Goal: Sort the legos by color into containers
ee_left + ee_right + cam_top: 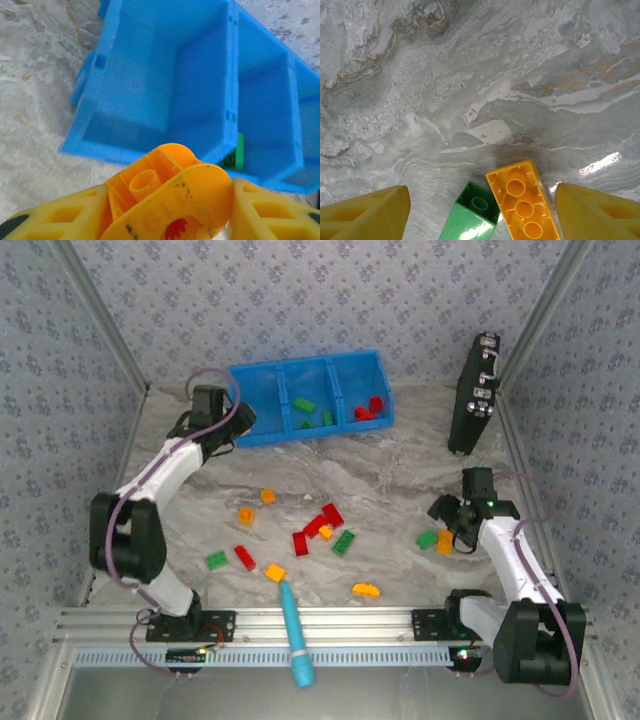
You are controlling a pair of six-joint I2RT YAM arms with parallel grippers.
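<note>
The orange lego under my right gripper is far from the empty compartment, so my right gripper should pick it up and hand it to my left gripper.
The blue tray stands at the back. Its left compartment is bare, the middle one holds green legos and the right one red legos. My left gripper hovers at the tray's front left corner, shut on a rounded orange lego. At the right, my right gripper stands open low over the table. A green lego and an orange lego lie side by side between its fingers, untouched. Several red, green and orange legos lie scattered mid-table.
A teal stick lies across the front rail. An upright black case leans at the back right. Patterned walls close in the sides and back. A green lego shows in the middle compartment beside my left fingers.
</note>
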